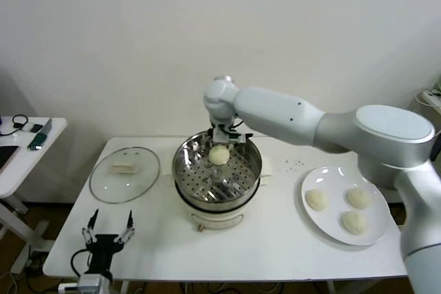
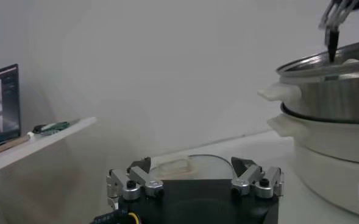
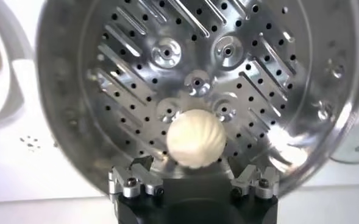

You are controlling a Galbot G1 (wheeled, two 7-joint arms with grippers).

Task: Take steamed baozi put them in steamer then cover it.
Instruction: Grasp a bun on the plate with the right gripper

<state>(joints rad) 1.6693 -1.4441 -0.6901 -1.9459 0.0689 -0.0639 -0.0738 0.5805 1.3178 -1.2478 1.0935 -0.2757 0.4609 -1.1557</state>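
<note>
The plate's baozi (image 1: 316, 200) nearest the steamer should keep its dome shape when the robot lifts it, because the baozi on the tray (image 1: 219, 155) sits round and whole.
The steamer (image 1: 182, 164) stands mid-table, a shiny steel pot with a perforated tray (image 3: 167, 73) on a white base. One baozi (image 1: 219, 155) lies on the tray's far side; in the right wrist view the baozi (image 3: 196, 138) rests just beyond the wide-apart jaws. My right gripper (image 1: 227, 139) hangs open over the pot, right above that bun. Three baozi (image 1: 316, 200) (image 1: 357, 198) (image 1: 354, 222) lie on the white plate (image 1: 332, 182) to the right. The glass cover (image 1: 125, 173) lies flat left of the steamer. My left gripper (image 1: 108, 228) is parked open near the front left edge.
A white side table (image 1: 27, 149) with small items stands off to the left. The wall runs close behind the table. In the left wrist view the cover (image 2: 185, 165) lies ahead of the left gripper (image 2: 194, 173) and the steamer (image 2: 337, 97) stands beside it.
</note>
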